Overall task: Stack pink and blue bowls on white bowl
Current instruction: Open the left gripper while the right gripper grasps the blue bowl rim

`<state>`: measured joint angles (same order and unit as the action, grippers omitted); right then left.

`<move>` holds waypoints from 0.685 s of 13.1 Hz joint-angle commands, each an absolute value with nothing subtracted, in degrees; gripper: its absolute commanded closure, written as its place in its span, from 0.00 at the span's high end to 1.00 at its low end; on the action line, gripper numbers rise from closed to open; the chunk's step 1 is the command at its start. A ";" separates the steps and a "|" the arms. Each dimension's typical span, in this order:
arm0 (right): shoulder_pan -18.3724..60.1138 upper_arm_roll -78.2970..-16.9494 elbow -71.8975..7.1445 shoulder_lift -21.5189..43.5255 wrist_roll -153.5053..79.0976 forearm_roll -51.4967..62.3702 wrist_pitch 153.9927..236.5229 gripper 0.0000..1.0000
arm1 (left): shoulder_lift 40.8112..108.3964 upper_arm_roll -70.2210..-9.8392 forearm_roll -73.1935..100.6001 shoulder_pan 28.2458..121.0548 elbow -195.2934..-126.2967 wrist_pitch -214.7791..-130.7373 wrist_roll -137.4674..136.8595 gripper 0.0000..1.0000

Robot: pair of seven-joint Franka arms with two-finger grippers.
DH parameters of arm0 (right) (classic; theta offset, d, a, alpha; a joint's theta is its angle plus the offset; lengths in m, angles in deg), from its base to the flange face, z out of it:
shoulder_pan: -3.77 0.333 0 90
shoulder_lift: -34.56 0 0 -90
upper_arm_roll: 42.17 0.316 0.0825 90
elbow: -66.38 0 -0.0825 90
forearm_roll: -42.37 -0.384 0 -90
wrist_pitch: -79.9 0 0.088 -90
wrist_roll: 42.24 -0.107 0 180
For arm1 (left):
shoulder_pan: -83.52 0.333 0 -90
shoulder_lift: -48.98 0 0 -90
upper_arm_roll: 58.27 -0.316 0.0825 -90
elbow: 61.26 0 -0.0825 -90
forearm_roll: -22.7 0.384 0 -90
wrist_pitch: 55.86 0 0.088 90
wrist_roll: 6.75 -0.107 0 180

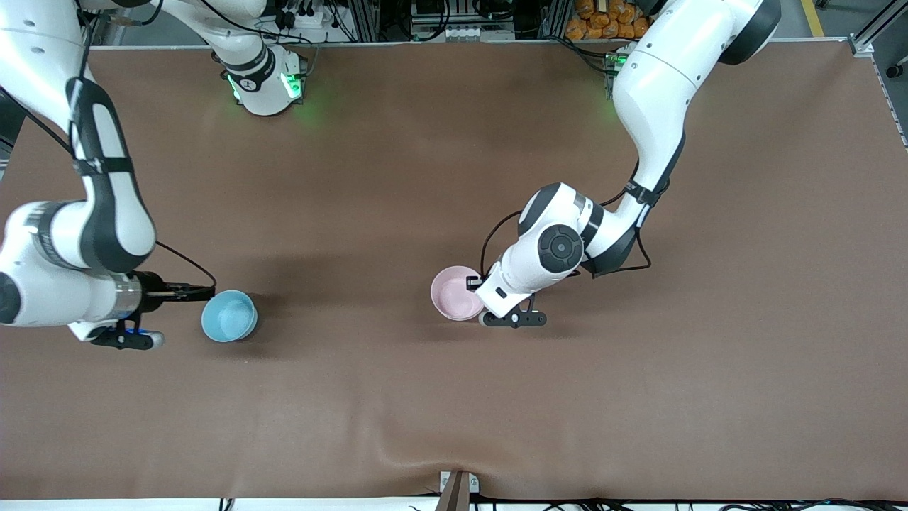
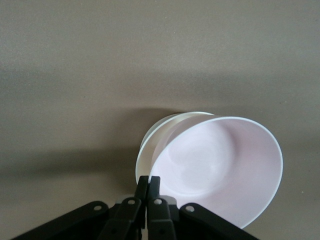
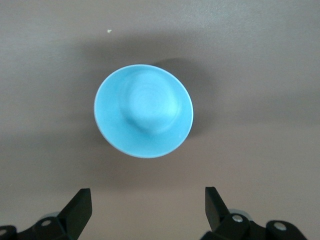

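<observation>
My gripper will lower the blue bowl, and the bowl will sit deep inside the pink bowl because the blue bowl's base point(image 3: 150, 106) is narrower than its rim.
The pale pink bowl point(image 1: 456, 292) is near the table's middle. My left gripper point(image 1: 474, 284) is shut on its rim. In the left wrist view my left gripper point(image 2: 148, 182) holds the pink bowl point(image 2: 220, 165) tilted, resting in the white bowl point(image 2: 150, 145), of which only a rim edge shows under it. The white bowl is hidden in the front view. The light blue bowl point(image 1: 228, 316) stands upright toward the right arm's end of the table. My right gripper point(image 1: 198, 291) is open beside it, apart from it. In the right wrist view, my right gripper point(image 3: 147, 195) is short of the blue bowl point(image 3: 143, 111).
The brown table cover point(image 1: 454, 411) is bare around the bowls. A ripple in the cover and a bracket point(image 1: 457, 490) sit at the table edge nearest the front camera.
</observation>
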<state>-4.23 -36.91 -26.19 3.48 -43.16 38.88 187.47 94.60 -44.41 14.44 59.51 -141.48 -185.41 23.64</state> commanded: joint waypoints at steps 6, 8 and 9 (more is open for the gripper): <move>-4.75 -36.81 -35.92 3.63 -42.06 40.34 203.37 1.00 | 97.41 -44.82 13.20 59.35 -140.36 -186.82 22.16 0.12; -6.06 -36.90 -36.01 2.22 -39.97 41.05 206.10 1.00 | 97.41 -44.82 13.12 59.35 -140.36 -186.82 22.25 0.62; -6.85 -36.81 -36.01 1.52 -38.65 41.05 206.63 1.00 | 97.50 -44.82 13.12 59.27 -140.36 -186.82 22.86 0.82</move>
